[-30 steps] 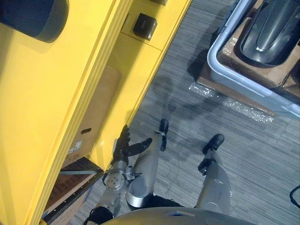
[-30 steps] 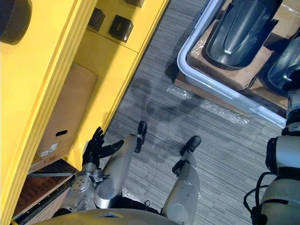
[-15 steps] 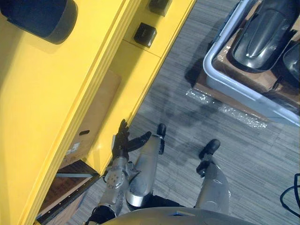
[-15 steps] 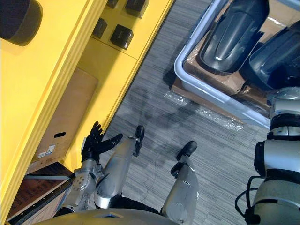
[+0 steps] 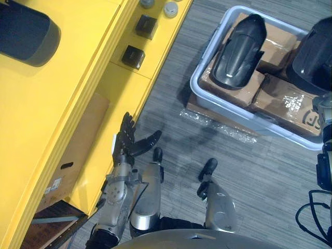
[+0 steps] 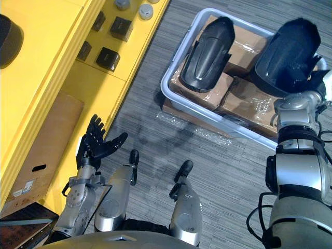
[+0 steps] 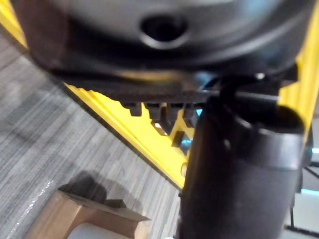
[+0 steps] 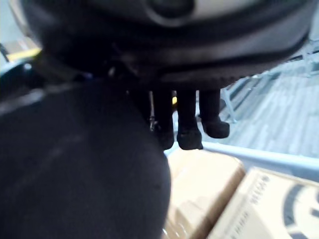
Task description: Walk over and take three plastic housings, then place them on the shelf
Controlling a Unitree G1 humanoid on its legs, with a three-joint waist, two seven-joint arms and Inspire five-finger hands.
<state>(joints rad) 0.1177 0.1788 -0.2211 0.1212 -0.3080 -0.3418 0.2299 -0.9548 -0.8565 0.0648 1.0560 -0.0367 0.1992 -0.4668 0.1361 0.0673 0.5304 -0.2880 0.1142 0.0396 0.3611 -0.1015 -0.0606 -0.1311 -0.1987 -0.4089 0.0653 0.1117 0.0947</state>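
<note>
The large black housing (image 5: pixel 314 58) should show an empty hollow when I put it down, because the dark housing on the shelf (image 5: pixel 28 33) lies open like a tray.
One black plastic housing (image 6: pixel 207 54) (image 6: pixel 288 54) lies on cardboard boxes inside a grey bin (image 6: pixel 171 96) on the floor, and my right hand holds another above them. A third dark housing (image 5: pixel 23 33) rests on top of the yellow shelf (image 5: pixel 62 104). My right hand (image 6: pixel 310 82) grips the near edge of the right housing; in the right wrist view its fingers (image 8: pixel 189 124) hang straight beside the housing's dark rounded surface, above the boxes and the bin's rim. My left hand (image 5: pixel 129 142) is open and empty, held beside the shelf's lower front.
Small black boxes (image 5: pixel 134 55) and round grey caps (image 5: pixel 170 9) sit on a lower shelf level. A cardboard box (image 5: pixel 78 150) lies in the bottom of the shelf. Grey carpet (image 5: pixel 171 109) runs between shelf and bin.
The whole view has swung toward the bin, so both the housing in it and the one in my right hand now show. My right arm has come in at the right housing. The left hand has stayed open.
</note>
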